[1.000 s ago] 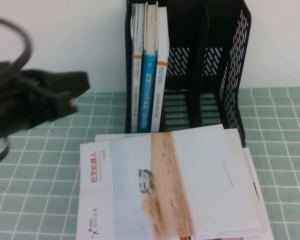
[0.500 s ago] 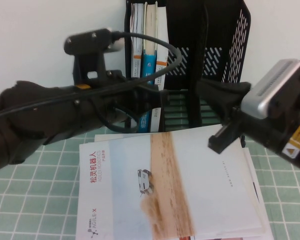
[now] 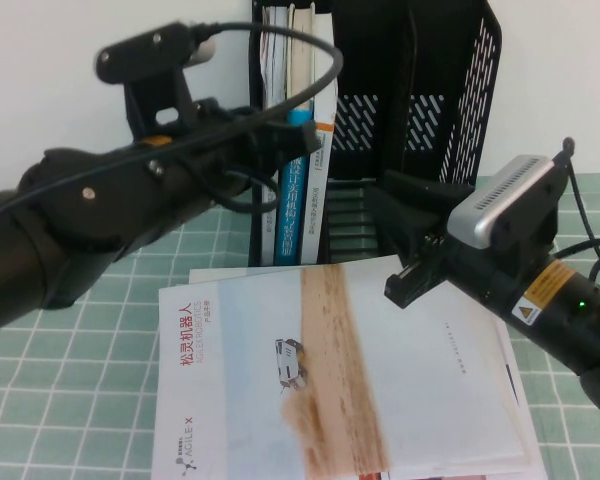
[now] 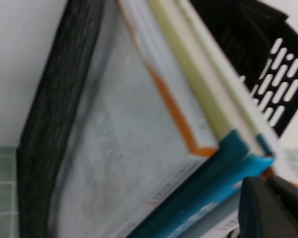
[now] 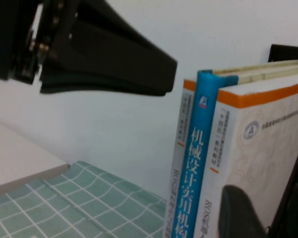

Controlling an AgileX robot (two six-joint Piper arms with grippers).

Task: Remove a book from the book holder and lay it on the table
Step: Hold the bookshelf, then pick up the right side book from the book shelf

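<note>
The blue book (image 3: pixel 293 190) rests close against the orange-banded spine (image 3: pixel 318 190), so it should tip over into the other book's space when I pull that book out.
The black book holder (image 3: pixel 462 120) stands at the back of the green-gridded table (image 3: pixel 80 400). Three books stand upright in its left compartment. The book (image 3: pixel 324 170) has a white spine with an orange band and stands rightmost, beside a blue-spined one (image 3: pixel 298 200). In the right wrist view the book's (image 5: pixel 268 134) pale cover is edged in orange. My right gripper (image 3: pixel 385 200) is near that cover inside the holder, open, with a gap still between it and the fingers. My left gripper (image 3: pixel 294 140) is shut, its tip at the spines near the blue book (image 4: pixel 208 198).
A large pale booklet with a sandy-brown stripe (image 3: pixel 380 380) lies flat on the table in front of the holder, on top of other sheets. The holder's middle and right compartments hold no books. A white wall (image 3: pixel 100 30) stands behind.
Both arms have come in over the last second. The left one swung from the far left to the spines. The right one entered from the right and closed in on the book.
</note>
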